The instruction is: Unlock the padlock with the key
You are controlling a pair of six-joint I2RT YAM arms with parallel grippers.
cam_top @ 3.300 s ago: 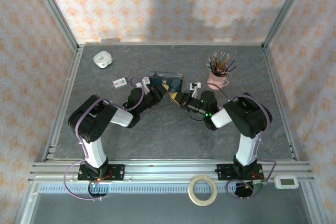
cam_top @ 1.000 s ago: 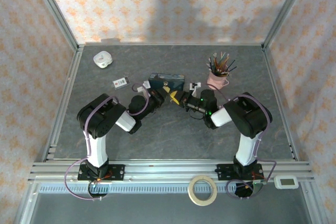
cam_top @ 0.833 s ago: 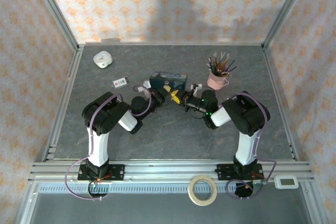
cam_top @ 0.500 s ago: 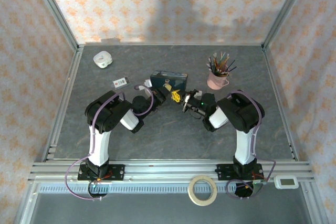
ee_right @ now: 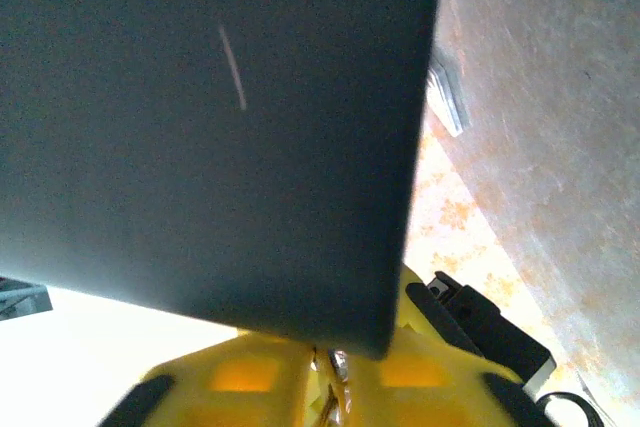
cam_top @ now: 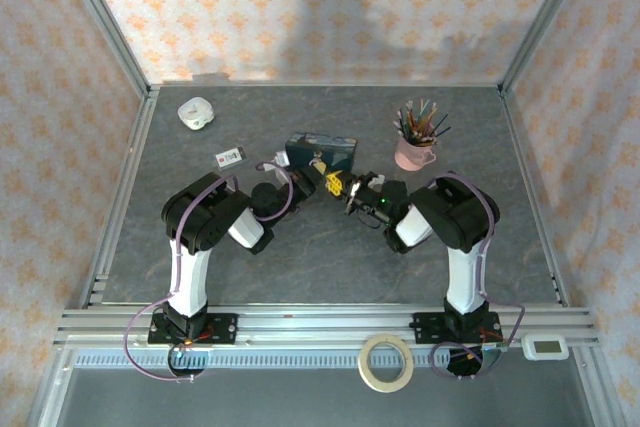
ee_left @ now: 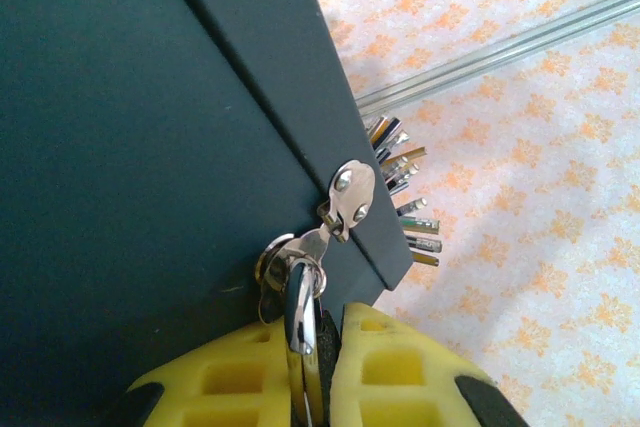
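Note:
I need to open my right gripper, roll it back and take the key afresh before I turn the key further, because the gripper is rolled far over on the key in the padlock [ee_right: 338,361].
The blue tin [cam_top: 318,152] stands mid-table, and both grippers meet at its front. In the left wrist view a silver hasp [ee_left: 350,197] hangs on the dark tin wall [ee_left: 130,147]. The padlock's silver shackle [ee_left: 296,317] runs through the hasp's loop. My left gripper [ee_left: 325,327] [cam_top: 320,179] is shut on the padlock, whose dark body [ee_left: 334,347] is mostly hidden between the yellow pads. My right gripper [ee_right: 335,359] [cam_top: 347,193] is shut on the key [ee_right: 334,365], a silvery sliver between its pads, pressed close under the tin [ee_right: 200,127].
A pink cup of pencils [cam_top: 414,147] stands right of the tin, and its pencil tips [ee_left: 400,197] show past the tin's corner. A white tag [cam_top: 231,157] and a white round object [cam_top: 195,113] lie at the back left. A tape roll [cam_top: 386,362] sits on the front rail.
The right gripper has turned far round beside the left gripper at the tin's front. The left arm's elbow has swung right. The tin has shifted slightly.

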